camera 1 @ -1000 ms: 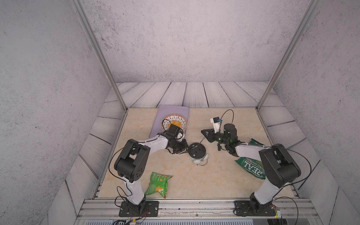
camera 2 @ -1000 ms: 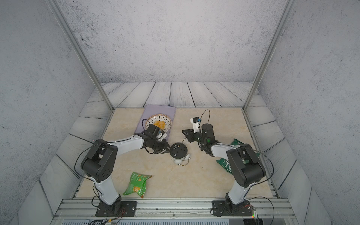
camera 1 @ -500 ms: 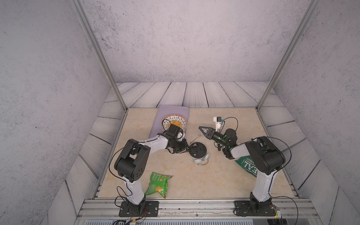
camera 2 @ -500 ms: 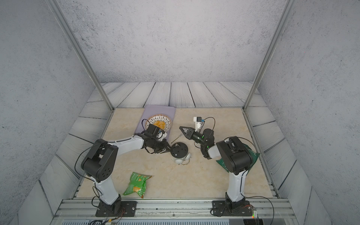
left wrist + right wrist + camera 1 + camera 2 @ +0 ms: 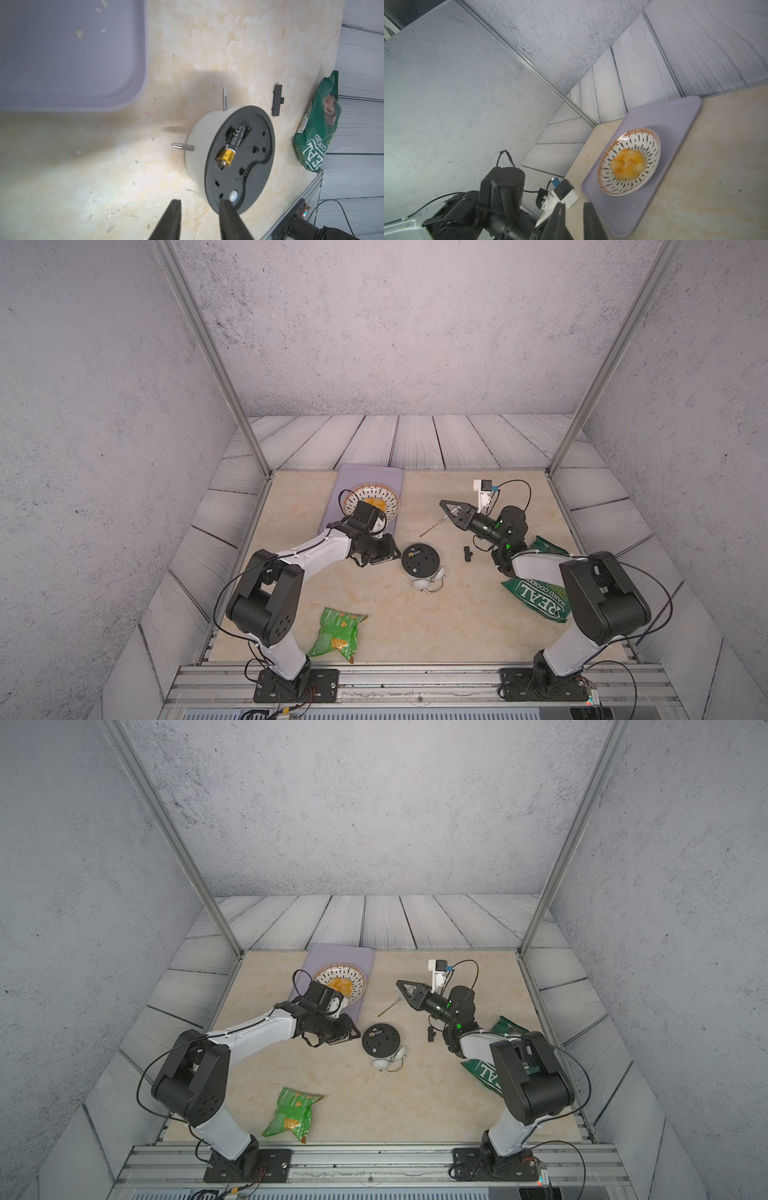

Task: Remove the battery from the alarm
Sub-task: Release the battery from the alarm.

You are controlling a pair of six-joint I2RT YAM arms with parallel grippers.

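Note:
I can see the battery sits down [image 5: 235,143] in the alarm's compartment, so my right gripper should work it loose with the screwdriver [image 5: 432,527] before my left gripper takes it.
The alarm [image 5: 419,563] [image 5: 381,1041] lies face down mid-table, its black round back up and its bells toward the front. In the left wrist view the alarm [image 5: 255,166] has its compartment uncovered, and the battery [image 5: 232,145] lies in it, black with a gold end. My left gripper [image 5: 199,202] [image 5: 385,556] is low just left of the alarm, open and empty, with one fingertip [image 5: 224,204] at the rim of the alarm's back. My right gripper [image 5: 574,204] [image 5: 443,503] hovers behind and to the right of the alarm, its fingers a narrow gap apart, holding a slim screwdriver.
A small black battery cover [image 5: 467,554] [image 5: 277,99] lies right of the alarm. A slim screwdriver [image 5: 432,526] is held in my right gripper. At the back left a purple tray [image 5: 374,475] [image 5: 675,133] holds a patterned bowl [image 5: 633,141]. Green snack bags lie at the front [image 5: 336,632] and right [image 5: 540,597].
My left gripper's fingers have spread apart beside the alarm. My right arm has raised its gripper.

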